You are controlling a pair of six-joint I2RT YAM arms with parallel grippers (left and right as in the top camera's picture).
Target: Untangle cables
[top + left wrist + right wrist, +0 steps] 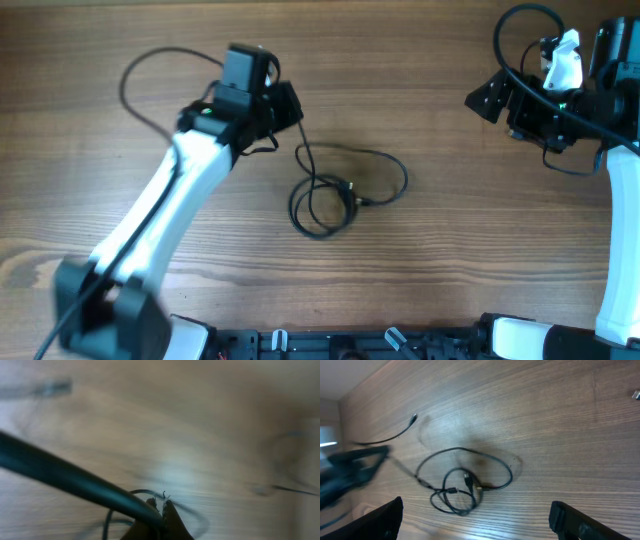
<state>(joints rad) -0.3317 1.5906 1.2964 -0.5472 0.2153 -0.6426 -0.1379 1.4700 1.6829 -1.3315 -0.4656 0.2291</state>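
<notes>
I need to move my left gripper away to the left and use my right gripper to pull the other cable to the right, because the strand of cable in my left gripper leads into loops (350,196) tangled with another cable (316,183).
Thin black cables (325,205) lie in loose overlapping loops at the table's middle, with small plug ends near the crossing (470,482). One strand runs up from the loops to my left gripper (293,110), which is shut on it well above the wood; in the left wrist view the fingertips (161,502) meet around that thin strand. The left arm's own wire (150,65) arcs behind it, and the held cable's plug end (414,418) hangs in the air from my left gripper. My right gripper (484,100) hangs open and empty at the far right, well away from the loops (477,522).
The wooden table (450,250) stretches all round the loops. A thick black arm wire (75,480) crosses the left wrist view. The right arm's own wires (520,40) loop at the top right. The arm bases line the near edge (330,345).
</notes>
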